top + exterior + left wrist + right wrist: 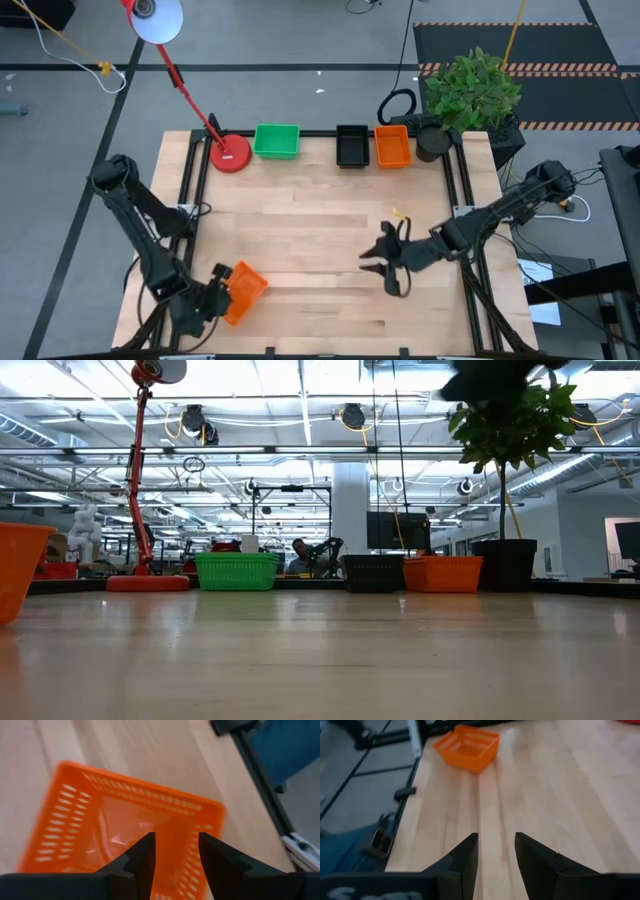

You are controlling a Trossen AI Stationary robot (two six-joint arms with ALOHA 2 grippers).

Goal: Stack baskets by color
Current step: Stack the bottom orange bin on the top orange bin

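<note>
My gripper will bring the orange basket up alone and empty when it lifts, because pale wood shows through the orange basket's side slots (65,817).
One orange basket (245,288) rests on its base near the table's near left corner; it also shows in the low view (18,570) and the right wrist view (468,747). My left gripper (218,290) hovers open just over it, fingers slanting down toward its inside (115,820). I see no touch. A green basket (277,140), a black basket (352,146) and another orange basket (392,147) stand in a row along the far edge. My right gripper (378,272) hangs open over bare wood, right of the table's middle, with nothing between its fingers (496,836).
A red lamp base (230,153) sits at the far left beside the green basket, its arm leaning out past the table. A dark plant pot (435,140) with a leafy plant stands at the far right corner. A black frame rail (320,132) runs along the far edge.
</note>
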